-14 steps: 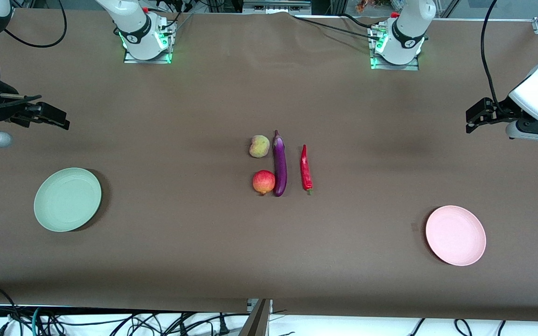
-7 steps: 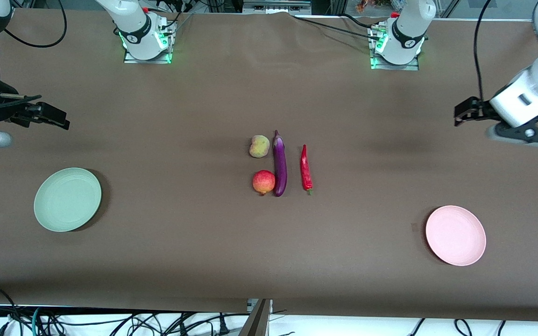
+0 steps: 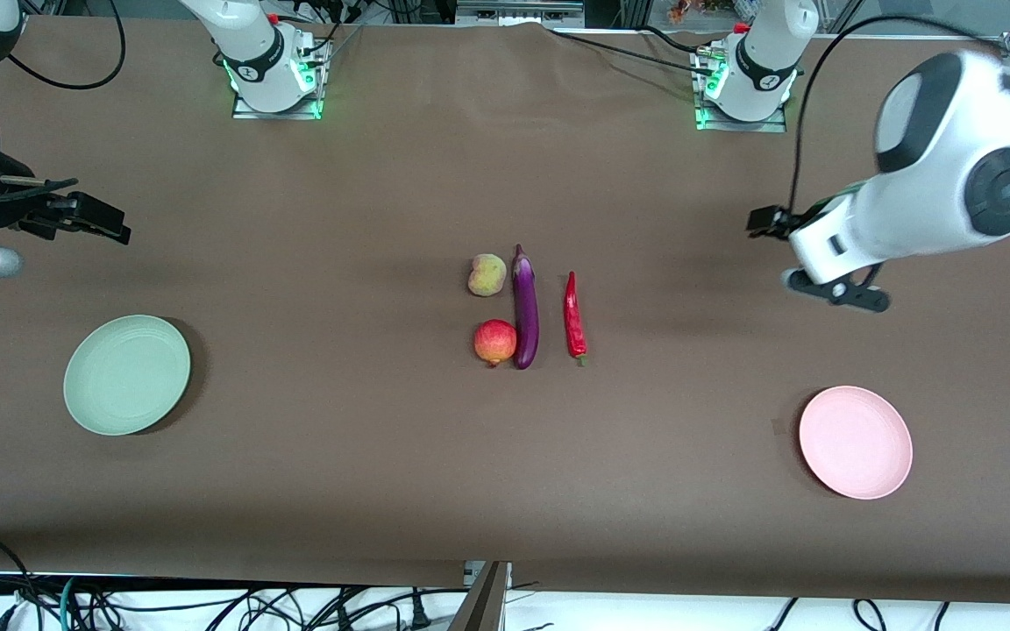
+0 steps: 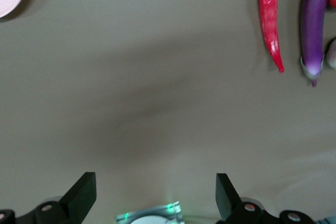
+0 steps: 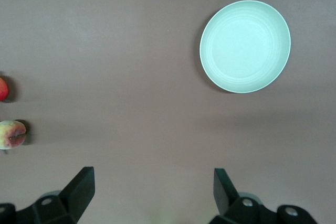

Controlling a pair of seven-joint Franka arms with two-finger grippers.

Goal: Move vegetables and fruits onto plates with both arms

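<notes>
The red chili is separated from the purple eggplant by a gap (image 3: 551,315). My left gripper should keep going toward the chili's middle (image 3: 574,320) until its open fingers are on both sides of the chili.
A purple eggplant (image 3: 525,307) lies mid-table, with a yellowish-pink peach (image 3: 487,274) and a red apple-like fruit (image 3: 494,342) beside it toward the right arm's end. A red chili (image 3: 574,314) lies beside it toward the left arm's end. The green plate (image 3: 127,375) and pink plate (image 3: 856,443) are empty. My left gripper (image 3: 765,221) is open and empty, over bare table between the chili and its own end. Its wrist view shows the gripper (image 4: 156,198), chili (image 4: 270,23) and eggplant (image 4: 314,22). My right gripper (image 3: 93,217) waits open above the table. Its wrist view shows the gripper (image 5: 154,190), green plate (image 5: 245,45) and peach (image 5: 11,134).
The arm bases (image 3: 275,83) (image 3: 742,88) with green lights stand at the table's back edge. Cables hang below the front edge (image 3: 487,574). Wide brown cloth lies between the produce and each plate.
My left arm has swung in from its end of the table toward the chili, its gripper still open. The right arm and all the produce have not moved.
</notes>
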